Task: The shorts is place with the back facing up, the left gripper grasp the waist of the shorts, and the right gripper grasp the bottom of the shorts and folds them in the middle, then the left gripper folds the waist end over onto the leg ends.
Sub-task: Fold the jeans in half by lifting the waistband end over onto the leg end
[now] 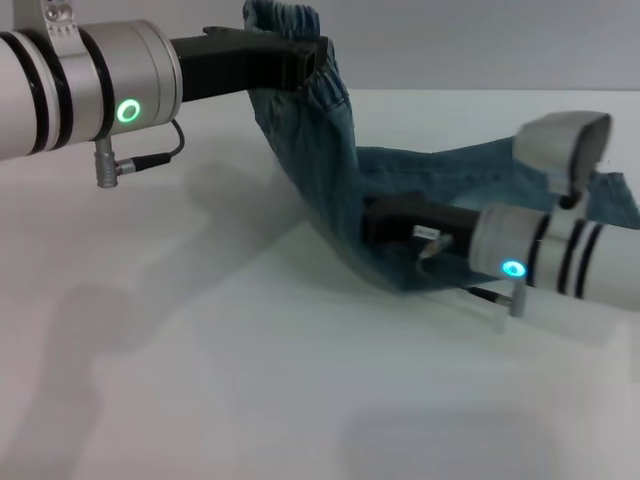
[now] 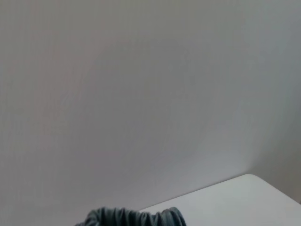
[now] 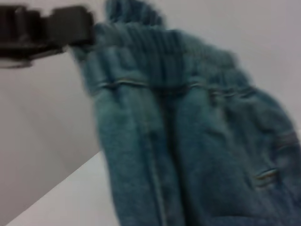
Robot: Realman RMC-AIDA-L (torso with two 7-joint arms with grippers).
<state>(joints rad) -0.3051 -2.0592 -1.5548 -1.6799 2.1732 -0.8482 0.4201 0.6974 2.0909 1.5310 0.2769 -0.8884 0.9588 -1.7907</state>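
Next, my right gripper pushes in behind the hanging denim (image 1: pixel 346 217) and spreads it out before folding, because the jeans hang in a narrow, creased strip (image 1: pixel 311 142) below my left gripper.
The blue denim jeans (image 1: pixel 330 170) hang by their gathered elastic waist from my left gripper (image 1: pixel 315 55), which is shut on the waistband high above the table at the back. From there the cloth slopes down to the table and lies out to the right. My right gripper (image 1: pixel 370 225) is low at the middle of the jeans, its black body resting against the cloth and its tip buried in the denim. In the right wrist view the jeans (image 3: pixel 188 141) fill the picture, with the left gripper (image 3: pixel 89 23) at the waist. The waistband (image 2: pixel 131 218) peeks into the left wrist view.
The white table (image 1: pixel 200 350) stretches bare in front and to the left of the jeans. A plain grey wall (image 1: pixel 450 40) stands behind it. The table's far corner (image 2: pixel 244 188) shows in the left wrist view.
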